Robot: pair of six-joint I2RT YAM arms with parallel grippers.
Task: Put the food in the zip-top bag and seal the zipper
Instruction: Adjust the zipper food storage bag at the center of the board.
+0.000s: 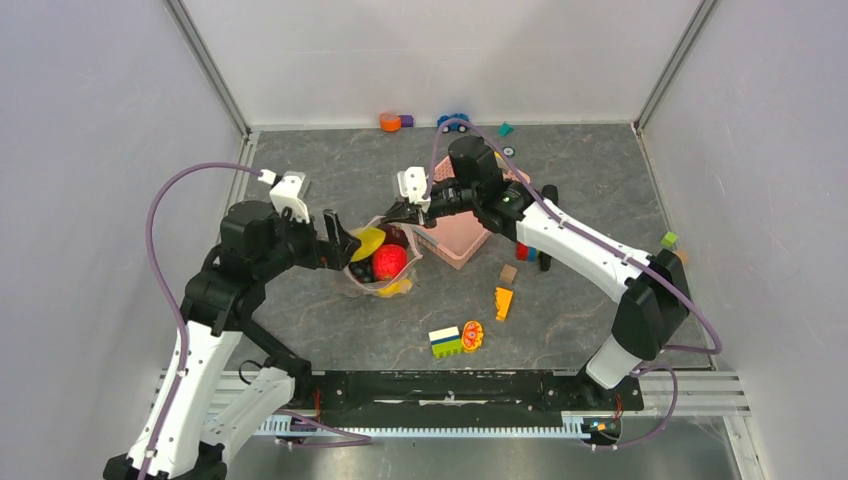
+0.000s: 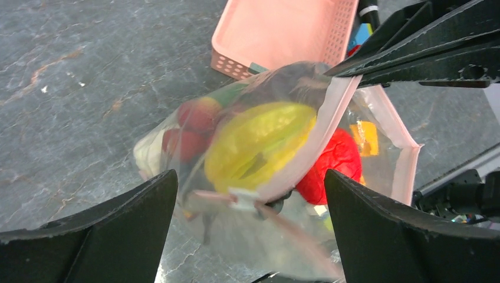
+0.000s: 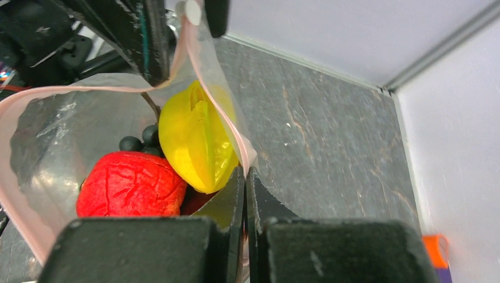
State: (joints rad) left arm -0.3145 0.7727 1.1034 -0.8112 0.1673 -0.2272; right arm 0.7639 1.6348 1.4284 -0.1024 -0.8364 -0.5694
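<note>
The white slider (image 2: 243,198) is far from where my right gripper holds the bag's edge, so next my left gripper grips the zipper strip's end (image 2: 204,201) firmly before my right gripper takes the slider.
The clear zip-top bag (image 1: 382,268) lies mid-table with its mouth open and food inside: a yellow fruit (image 2: 259,144), a red ball-like fruit (image 3: 132,186), dark berries (image 3: 138,141) and red strawberries (image 2: 188,138). My right gripper (image 3: 246,172) is shut on the bag's pale pink zipper (image 2: 330,118) strip at its far end and holds that edge up. My left gripper (image 2: 250,177) is open on the bag's left side. Its fingers (image 2: 118,227) stand wide on either side of the white slider (image 2: 242,198) without touching it.
A pink lattice basket (image 1: 462,240) stands right behind the bag. An orange wedge (image 1: 503,302), a green, blue and white block (image 1: 445,342) and a round orange piece (image 1: 472,334) lie in front on the right. Small toys (image 1: 395,121) sit along the back wall.
</note>
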